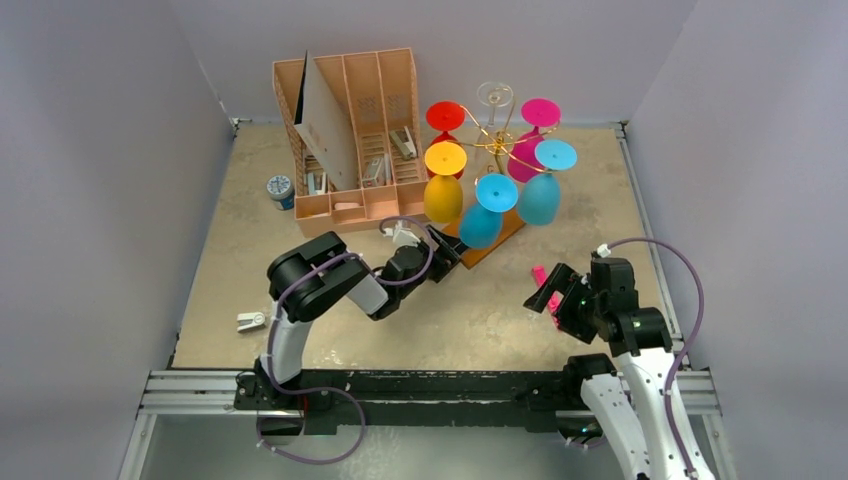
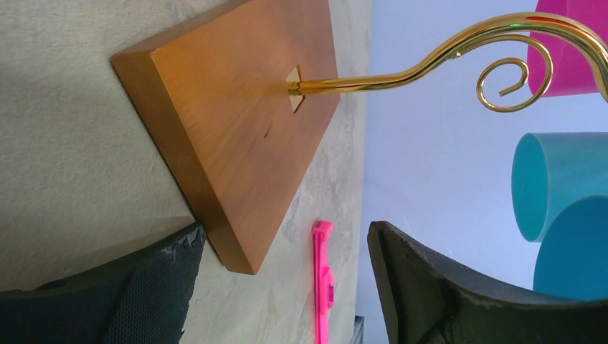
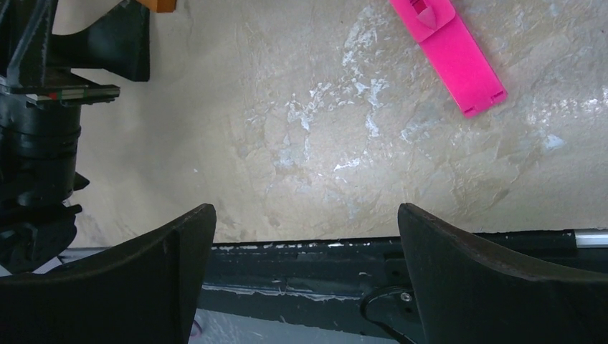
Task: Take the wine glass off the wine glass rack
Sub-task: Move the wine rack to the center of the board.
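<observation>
The glasses hang above my left gripper, down at the wooden base's corner (image 2: pixel 239 259), so it should back away and my right gripper should reach for the blue glass (image 1: pixel 482 225).
The wine glass rack (image 1: pixel 497 147) of curly gold wire stands on an orange-brown wooden base (image 1: pixel 494 247) at the back middle. Several glasses hang upside down on it: red (image 1: pixel 445 117), yellow (image 1: pixel 443 187), blue (image 1: pixel 484 215), teal (image 1: pixel 541 190), magenta (image 1: pixel 533 132) and clear (image 1: pixel 494 97). My left gripper (image 1: pixel 452 256) is open and low at the base's near-left corner. In the left wrist view the base corner (image 2: pixel 236 122) lies between the open jaws of that gripper (image 2: pixel 287 251), and the gold stem (image 2: pixel 430 61) rises from the base. My right gripper (image 1: pixel 548 290) is open and empty, and in its wrist view (image 3: pixel 305 229) it hangs over the table's front edge.
A pink-tan slotted file organiser (image 1: pixel 350 130) stands at the back left, with a small blue-lidded jar (image 1: pixel 280 190) beside it. A white clip (image 1: pixel 250 321) lies at the near left. A pink clip (image 1: pixel 541 276) lies by the right gripper and shows in both wrist views (image 2: pixel 323 287) (image 3: pixel 452 50).
</observation>
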